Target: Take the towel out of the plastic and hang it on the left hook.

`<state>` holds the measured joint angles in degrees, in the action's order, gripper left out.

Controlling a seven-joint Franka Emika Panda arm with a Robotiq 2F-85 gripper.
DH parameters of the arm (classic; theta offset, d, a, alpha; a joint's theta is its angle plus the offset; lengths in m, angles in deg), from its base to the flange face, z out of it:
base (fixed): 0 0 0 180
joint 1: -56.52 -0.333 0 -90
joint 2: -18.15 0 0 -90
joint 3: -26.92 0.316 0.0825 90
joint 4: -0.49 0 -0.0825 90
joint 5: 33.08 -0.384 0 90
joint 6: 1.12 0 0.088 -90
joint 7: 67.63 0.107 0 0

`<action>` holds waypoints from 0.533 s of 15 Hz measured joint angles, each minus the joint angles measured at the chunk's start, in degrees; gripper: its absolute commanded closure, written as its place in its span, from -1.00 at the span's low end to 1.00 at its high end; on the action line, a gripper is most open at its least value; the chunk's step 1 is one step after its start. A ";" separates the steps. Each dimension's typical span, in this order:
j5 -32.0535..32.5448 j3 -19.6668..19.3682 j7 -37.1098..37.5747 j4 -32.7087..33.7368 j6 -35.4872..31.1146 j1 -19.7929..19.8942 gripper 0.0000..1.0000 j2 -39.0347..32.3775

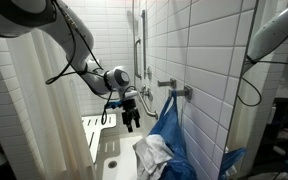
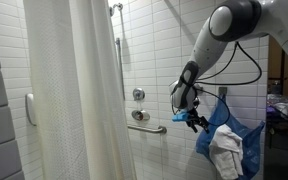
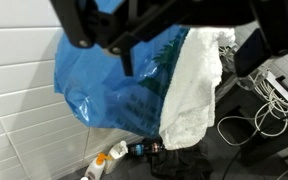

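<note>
I should keep moving my gripper down and close it on the towel, because the white towel's upper part is clear of the blue bag and faces my open fingers.
A blue plastic bag hangs from a metal hook on the tiled wall. A white towel sticks out of its open side. Both show in the other exterior view too, the bag with the towel bulging out below. My gripper hangs beside the bag, fingers pointing down, open and empty, apart from the towel. It also shows in an exterior view. In the wrist view the bag and towel fill the frame past my open fingers.
A white shower curtain hangs along one side. A grab bar and shower valves are on the tiled wall. A white fold-down seat is below my gripper. Bottles and cables lie on the floor.
</note>
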<state>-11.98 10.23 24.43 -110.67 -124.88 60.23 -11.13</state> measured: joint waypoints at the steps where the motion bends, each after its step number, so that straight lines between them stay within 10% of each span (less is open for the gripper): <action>1: 0.04 -0.08 -0.23 -1.24 -0.65 0.04 -1.00 0.44; 8: 0.09 -1.03 -2.26 -8.81 -4.23 0.58 -1.00 4.34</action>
<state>-11.89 9.19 22.17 -119.48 -129.12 60.81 -6.79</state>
